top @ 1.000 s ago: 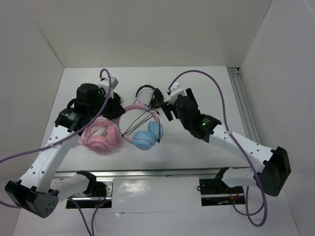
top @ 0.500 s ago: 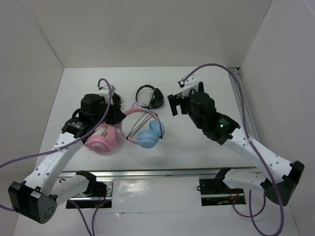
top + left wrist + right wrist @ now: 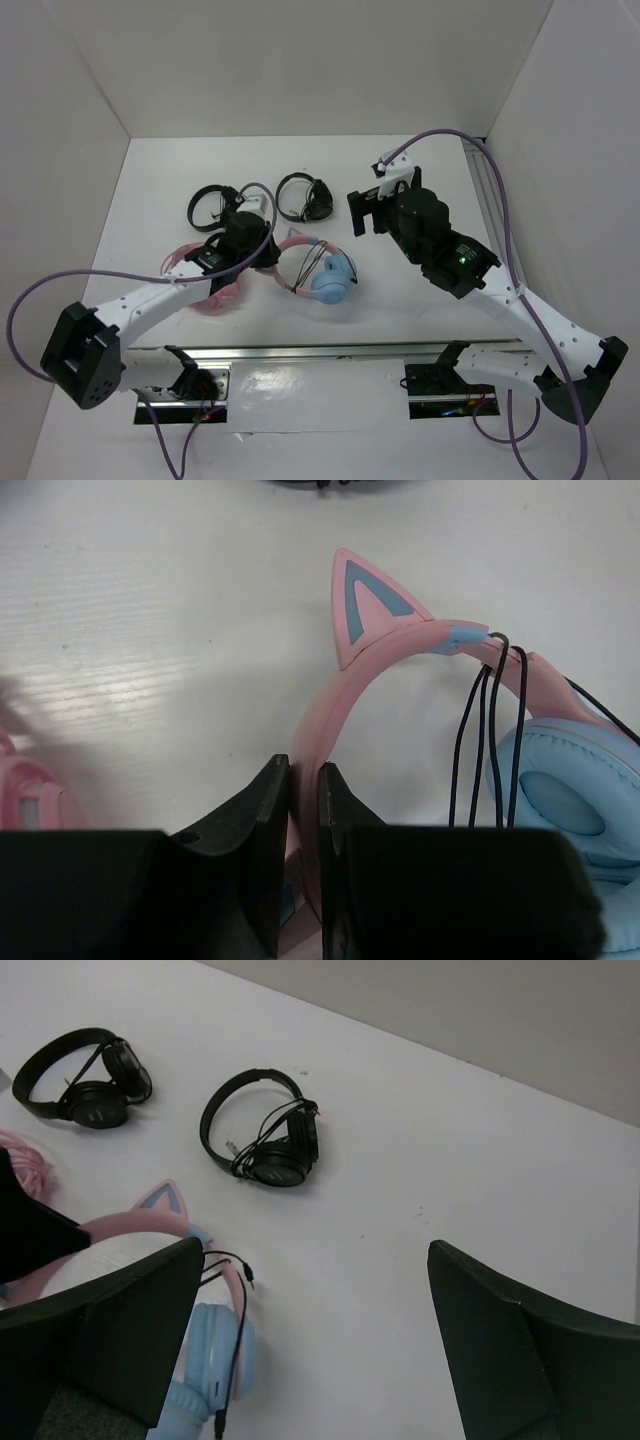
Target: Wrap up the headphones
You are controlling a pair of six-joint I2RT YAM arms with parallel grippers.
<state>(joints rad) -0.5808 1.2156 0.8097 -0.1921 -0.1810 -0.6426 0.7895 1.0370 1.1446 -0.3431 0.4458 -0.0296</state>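
Observation:
The robot's left gripper should now lower the pink headband, with the black cable looped (image 3: 308, 265) around it and clear space beneath it, until the headband rests flat, and then let go.
The headphones (image 3: 335, 280) with pink cat-ear headband and light blue ear cups lie mid-table, their thin black cable (image 3: 490, 715) looped several times over the headband. My left gripper (image 3: 271, 262) is shut on the pink headband (image 3: 330, 710) just below a cat ear (image 3: 368, 605). My right gripper (image 3: 366, 212) is open wide and empty, held above the table to the right of the headphones. The right wrist view shows the blue cup (image 3: 215, 1360) and the cable plug beside its left finger (image 3: 110, 1330).
All-pink headphones (image 3: 195, 285) lie partly under my left arm. Two small black headphones (image 3: 213, 205) (image 3: 305, 197) lie behind; both show in the right wrist view (image 3: 85, 1085) (image 3: 265, 1145). A metal rail (image 3: 320, 350) runs along the near edge. White walls enclose the table.
My left gripper has carried the headphones through the air to the right and nearer while lowering them, the arm stretching low over the all-pink pair. My right gripper has drawn back up and to the right, away from the headband.

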